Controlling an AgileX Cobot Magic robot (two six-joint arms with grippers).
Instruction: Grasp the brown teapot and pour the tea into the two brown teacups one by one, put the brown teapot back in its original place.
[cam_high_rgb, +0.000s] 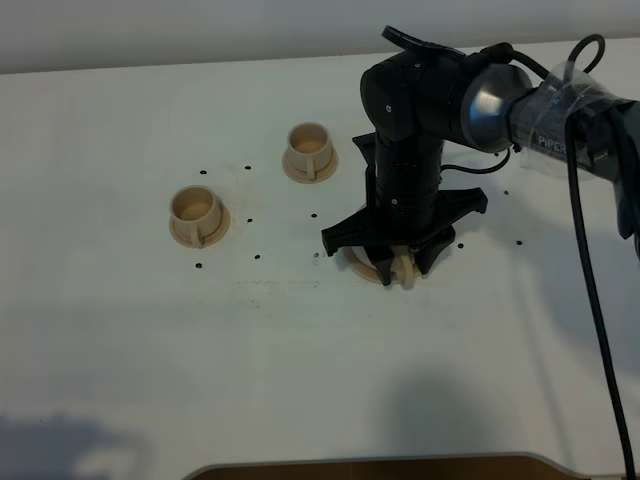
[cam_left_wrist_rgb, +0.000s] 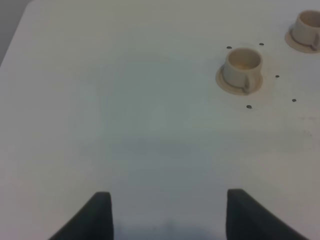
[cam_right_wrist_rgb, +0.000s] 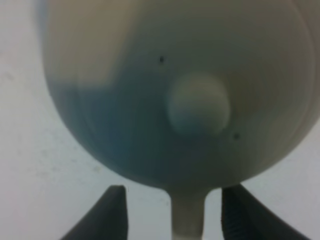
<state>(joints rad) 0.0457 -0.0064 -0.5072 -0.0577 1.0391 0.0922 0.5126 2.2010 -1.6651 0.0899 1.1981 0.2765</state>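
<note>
I expect the teapot's wide saucer (cam_high_rgb: 363, 269) will stay behind when I lift the brown teapot, because my right gripper's fingers are only around the brown teapot's loop handle (cam_high_rgb: 405, 269).
The brown teapot (cam_right_wrist_rgb: 150, 85) fills the right wrist view, its lid knob (cam_right_wrist_rgb: 199, 110) near the middle. In the exterior high view it is mostly hidden under my right gripper (cam_high_rgb: 405, 255); only its loop handle (cam_high_rgb: 404, 268) and the edge of its wide saucer (cam_high_rgb: 360, 265) show. My right gripper (cam_right_wrist_rgb: 172, 210) is open, with a finger on each side of the handle (cam_right_wrist_rgb: 188, 220) and a gap on both sides. The two brown teacups (cam_high_rgb: 196, 212) (cam_high_rgb: 310, 150) stand on their small saucers to the left. My left gripper (cam_left_wrist_rgb: 167, 215) is open and empty over bare table, with the cups (cam_left_wrist_rgb: 242, 67) (cam_left_wrist_rgb: 307, 29) beyond it.
Small black dots (cam_high_rgb: 250, 220) mark the white table around the cups and the saucer. A black cable (cam_high_rgb: 590, 280) hangs from the right arm at the right side. A dark rim (cam_high_rgb: 370, 468) runs along the table's front edge.
</note>
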